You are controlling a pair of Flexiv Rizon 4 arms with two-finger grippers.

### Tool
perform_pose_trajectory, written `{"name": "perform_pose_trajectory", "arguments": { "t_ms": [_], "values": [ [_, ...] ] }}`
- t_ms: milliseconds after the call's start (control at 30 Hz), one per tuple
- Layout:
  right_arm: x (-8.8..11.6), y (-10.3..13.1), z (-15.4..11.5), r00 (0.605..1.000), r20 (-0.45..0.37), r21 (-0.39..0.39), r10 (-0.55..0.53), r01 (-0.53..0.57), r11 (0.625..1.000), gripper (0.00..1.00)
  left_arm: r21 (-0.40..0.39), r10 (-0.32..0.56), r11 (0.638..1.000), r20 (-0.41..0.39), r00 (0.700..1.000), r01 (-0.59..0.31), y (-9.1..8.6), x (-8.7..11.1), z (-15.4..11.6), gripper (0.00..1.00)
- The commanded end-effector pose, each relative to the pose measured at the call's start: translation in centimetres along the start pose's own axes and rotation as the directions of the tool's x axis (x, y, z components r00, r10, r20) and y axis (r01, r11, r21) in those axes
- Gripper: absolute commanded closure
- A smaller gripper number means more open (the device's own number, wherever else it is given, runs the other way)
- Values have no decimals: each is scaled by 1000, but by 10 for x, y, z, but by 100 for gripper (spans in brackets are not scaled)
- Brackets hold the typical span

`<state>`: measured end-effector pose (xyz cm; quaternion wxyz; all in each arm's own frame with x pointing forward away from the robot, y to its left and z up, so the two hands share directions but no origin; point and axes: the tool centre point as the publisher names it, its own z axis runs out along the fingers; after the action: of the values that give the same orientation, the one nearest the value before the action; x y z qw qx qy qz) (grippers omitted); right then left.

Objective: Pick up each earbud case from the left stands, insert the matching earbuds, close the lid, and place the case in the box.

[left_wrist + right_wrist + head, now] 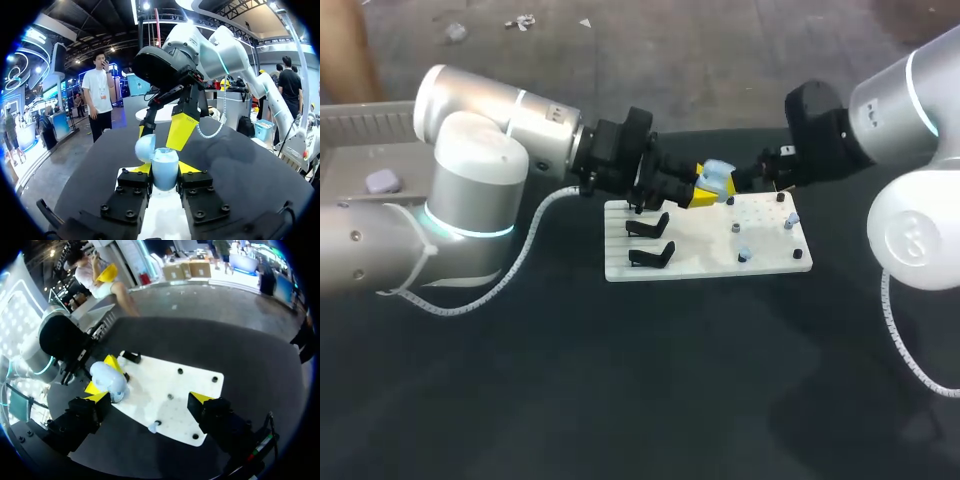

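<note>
The small pale earbud (792, 219) sits on a peg like the empty one (736, 228). It should come off and leave its peg standing when I lift it.
My left gripper (708, 190) is over the far edge of the white board (705, 262), shut on a light blue earbud case (718, 174). In the left wrist view the case (165, 169) sits between the yellow fingertips (188, 167) with its lid (145, 148) open. My right gripper (740, 182) faces it from the other side, open, with one yellow finger (181, 131) just over the case. In the right wrist view the case (108, 379) lies beside one finger of the wide-open right gripper (150, 399). Small earbuds (744, 255) stand on the board's right half.
Three empty black stands (650, 226) (653, 255) sit on the board's left half. Pegs and earbuds (789, 220) dot the right half. A grey box (350, 125) at the far left holds one pale case (382, 181). Dark table surrounds the board.
</note>
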<state>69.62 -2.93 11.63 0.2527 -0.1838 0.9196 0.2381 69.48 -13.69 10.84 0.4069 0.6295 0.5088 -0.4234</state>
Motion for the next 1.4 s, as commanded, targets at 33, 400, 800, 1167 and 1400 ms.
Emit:
{"name": "perform_pose_trajectory", "arguments": {
  "t_ms": [33, 400, 800, 1167, 1400],
  "values": [
    [-2, 0, 0, 1000, 2, 12, 2, -2, 1000, 0, -4, 4, 1000, 8, 1000, -4, -5, -1, -2, 100],
    [3, -6, -16, 999, 20, 91, -35, 33, 995, 0, -42, -30, 999, 96, 995, 34, 3, 6, -13, 100],
    [21, -35, -26, 993, -106, 288, -43, 72, 955, 0, -105, -36, 993, 221, 975, 61, 13, 3, -44, 100],
    [38, -62, -26, 980, -201, 409, 1, 83, 909, 0, -163, -20, 984, 273, 962, 67, 17, -5, -62, 100],
    [43, -69, -22, 970, -242, 426, 5, 102, 899, 0, -189, -4, 980, 270, 963, 57, 16, -11, -69, 100]
  ]
}}
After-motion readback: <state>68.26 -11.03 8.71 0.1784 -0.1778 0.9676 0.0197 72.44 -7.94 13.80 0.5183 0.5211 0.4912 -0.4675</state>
